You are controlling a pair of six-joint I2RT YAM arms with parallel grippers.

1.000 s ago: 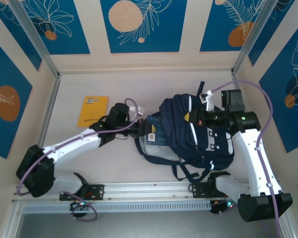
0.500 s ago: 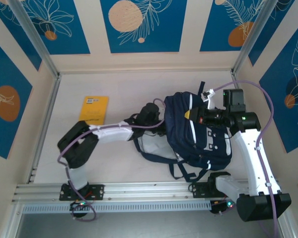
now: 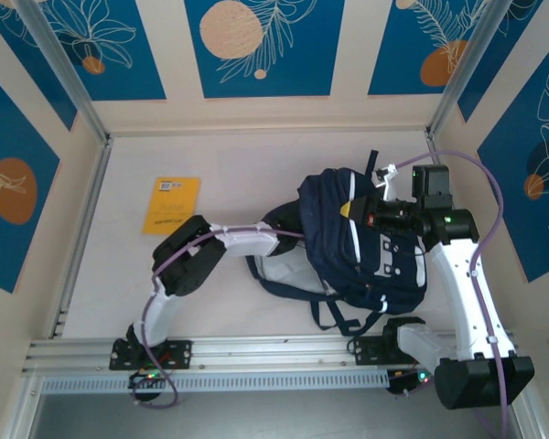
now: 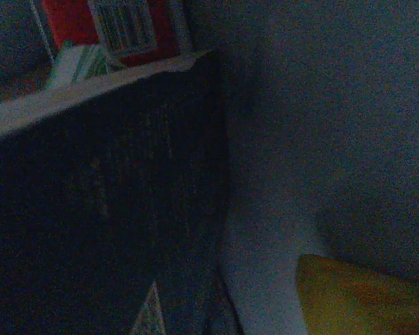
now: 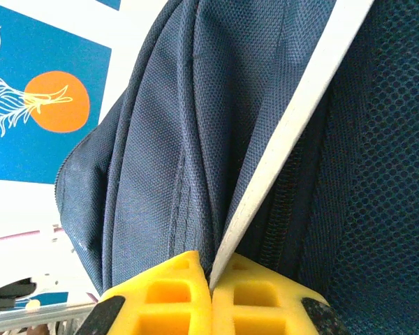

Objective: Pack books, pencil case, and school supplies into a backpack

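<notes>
The yellow-orange book [image 3: 171, 206] is lying flat, a long way from my right gripper. So my left gripper should first slide the book toward the backpack, and then my right gripper should take its edge [image 3: 191, 207].
The dark navy backpack [image 3: 380, 251] lies right of the table's middle, its grey-lined mouth facing left. My left arm [image 3: 247, 240] reaches into that mouth. Inside, in the dim left wrist view, a dark navy book [image 4: 105, 209] rests against the grey lining [image 4: 314, 139], with a red packet [image 4: 77, 21] and a pale green packet [image 4: 73, 64] behind it. My left gripper [image 4: 223, 310] is open; its yellow finger [image 4: 356, 300] stands apart from the book. My right gripper [image 5: 211, 279] [image 3: 352, 209] is shut on the backpack's white-striped edge [image 5: 293, 118], holding it up. A yellow-orange book [image 3: 171, 205] lies flat at the left.
Dark straps [image 3: 334, 315] trail from the backpack toward the aluminium rail [image 3: 256, 352] along the near edge. Metal frame posts [image 3: 82, 219] line the left side and back corners. Bare tabletop lies behind and left of the backpack.
My left arm has pushed to the right, deeper into the backpack, carrying the navy book inside. Its jaws have since opened off the book. The right arm has kept its grip.
</notes>
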